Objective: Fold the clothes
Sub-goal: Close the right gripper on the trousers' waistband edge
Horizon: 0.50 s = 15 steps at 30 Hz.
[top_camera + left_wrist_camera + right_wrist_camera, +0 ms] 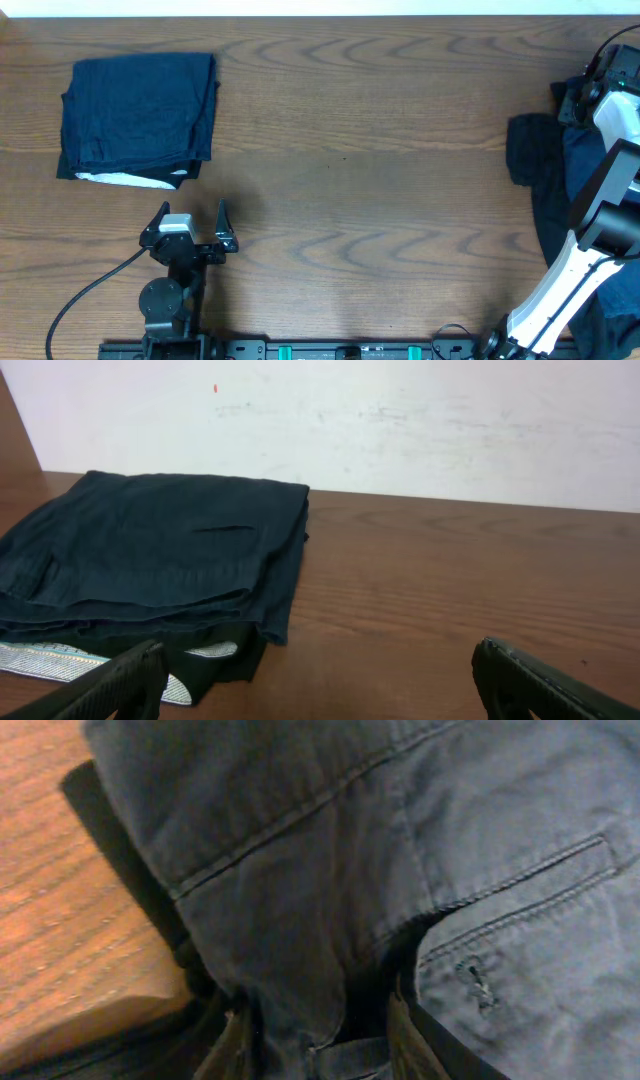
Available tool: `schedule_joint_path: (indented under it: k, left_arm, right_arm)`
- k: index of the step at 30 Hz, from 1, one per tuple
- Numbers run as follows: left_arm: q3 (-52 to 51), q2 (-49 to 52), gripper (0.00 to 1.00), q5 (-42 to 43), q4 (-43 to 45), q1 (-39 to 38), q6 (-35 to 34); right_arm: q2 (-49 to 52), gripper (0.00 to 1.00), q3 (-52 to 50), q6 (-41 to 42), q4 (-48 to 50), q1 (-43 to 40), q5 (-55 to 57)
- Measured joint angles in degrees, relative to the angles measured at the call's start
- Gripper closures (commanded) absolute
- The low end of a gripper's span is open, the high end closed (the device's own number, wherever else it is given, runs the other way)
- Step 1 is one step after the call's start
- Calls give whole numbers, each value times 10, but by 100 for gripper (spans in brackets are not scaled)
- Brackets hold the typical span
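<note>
The navy garment lies bunched on top of other dark clothes, so next my right gripper pinches its loose fold next to the pocket and pulls it onto clear wood.
A folded stack of dark navy clothes lies at the table's far left, its near edge in the left wrist view, with a silvery-white strip showing under it. My left gripper hovers just in front of this stack, open wide with nothing between its fingers. At the right edge an unfolded navy garment is draped. My right gripper is over it. In the right wrist view a loose fold of this seamed, pocketed fabric lies between its parted fingers.
The brown wooden table stretches between the two piles. A black cable loops at the front left. The arms' base rail runs along the front edge. A pale wall stands behind the table.
</note>
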Motion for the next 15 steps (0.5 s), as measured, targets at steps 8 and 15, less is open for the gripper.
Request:
schedule_joint_path:
  k: [8, 15]
  left_arm:
    - [0, 0, 2, 0, 0, 0, 0]
    - [0, 0, 2, 0, 0, 0, 0]
  right_arm:
    - [0, 50, 0, 0, 0, 0, -14]
    - [0, 59, 0, -1, 1, 0, -16]
